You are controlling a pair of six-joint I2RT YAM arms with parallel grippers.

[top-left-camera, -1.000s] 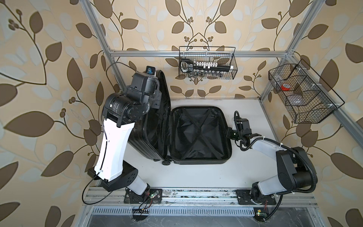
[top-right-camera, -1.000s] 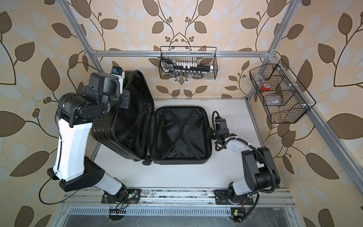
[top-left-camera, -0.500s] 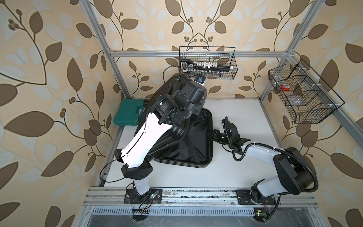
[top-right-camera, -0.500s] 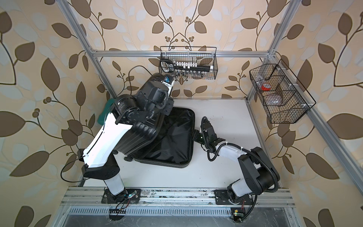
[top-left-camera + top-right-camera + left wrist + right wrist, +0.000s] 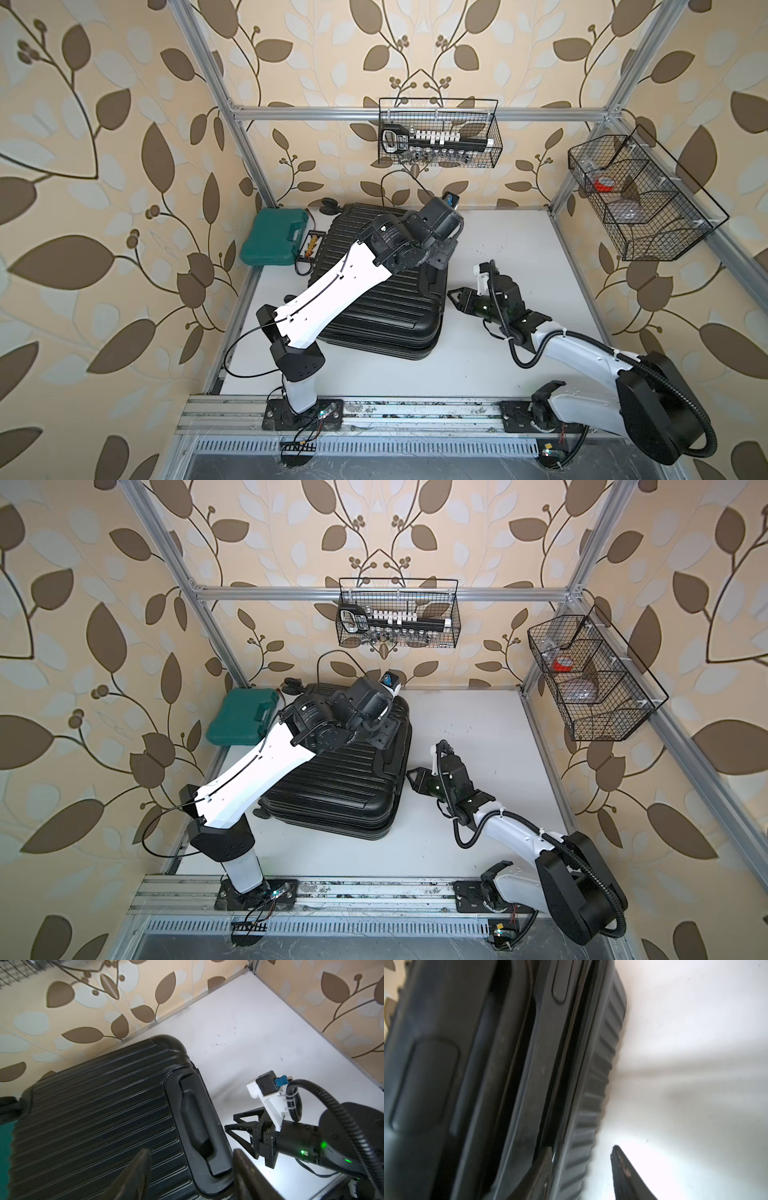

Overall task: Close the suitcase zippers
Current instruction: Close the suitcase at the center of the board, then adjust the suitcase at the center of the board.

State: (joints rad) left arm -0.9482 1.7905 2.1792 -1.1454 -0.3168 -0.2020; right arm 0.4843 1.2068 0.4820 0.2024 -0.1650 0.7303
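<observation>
The suitcase's far edge [image 5: 372, 207] faces the back wall and is beyond my right gripper's reach, so next my left gripper turns the suitcase around by its side handle [image 5: 430, 282].
The black ribbed suitcase [image 5: 386, 307] [image 5: 332, 787] lies flat on the white table with its lid folded down on the base. My left gripper [image 5: 191, 1153] hovers open above the suitcase's side handle [image 5: 195, 1122], one finger on each side of it and holding nothing. My right gripper [image 5: 451, 293] [image 5: 411, 773] [image 5: 581, 1148] is open a little above the table, just off the suitcase's right edge. In the right wrist view the zipper track [image 5: 572, 1084] runs as a thin line along a dark seam between the shell halves. No pull tabs show.
A teal tool case [image 5: 276, 241] lies at the back left, with a small box of coloured bits [image 5: 312, 246] beside it. Wire baskets hang on the back wall [image 5: 438, 137] and on the right wall [image 5: 636, 199]. Aluminium frame posts stand at the table's corners.
The lid, upright at the left a second ago, has swung down onto the base, and my left arm came over with it. Both grippers have gone from shut to open.
</observation>
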